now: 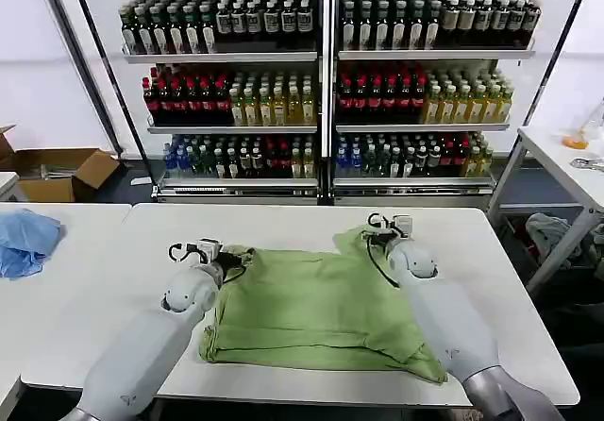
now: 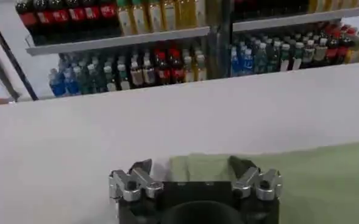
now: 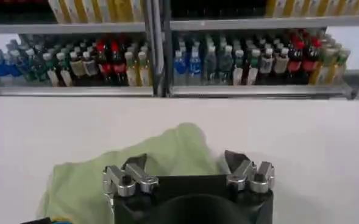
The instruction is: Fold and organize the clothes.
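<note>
The shirt's near fold (image 1: 293, 347) lies flat and wide, so I expect the shirt to fold over while its near edge stays in place when I bring the shirt's far corners closer (image 1: 304, 291).
The clothes, one light green shirt (image 1: 316, 308), lie roughly folded on the white table (image 1: 274, 221), with no collar or print showing. My left gripper (image 1: 193, 249) sits at the shirt's far left corner. In the left wrist view that gripper (image 2: 191, 165) is open, low over the table, with the shirt's edge (image 2: 301, 182) between and beyond its fingers. My right gripper (image 1: 387, 225) is at the far right corner, over a raised bunch of fabric. In the right wrist view it (image 3: 185, 159) is open above that green bunch (image 3: 167, 149), holding nothing.
Shelves of bottles (image 1: 321, 91) stand behind the table. A light blue cloth (image 1: 26, 240) lies on the adjoining table to the left, near a cardboard box (image 1: 61, 174). At the right is another table (image 1: 566, 171) with a grey-white garment (image 1: 557, 232) below it.
</note>
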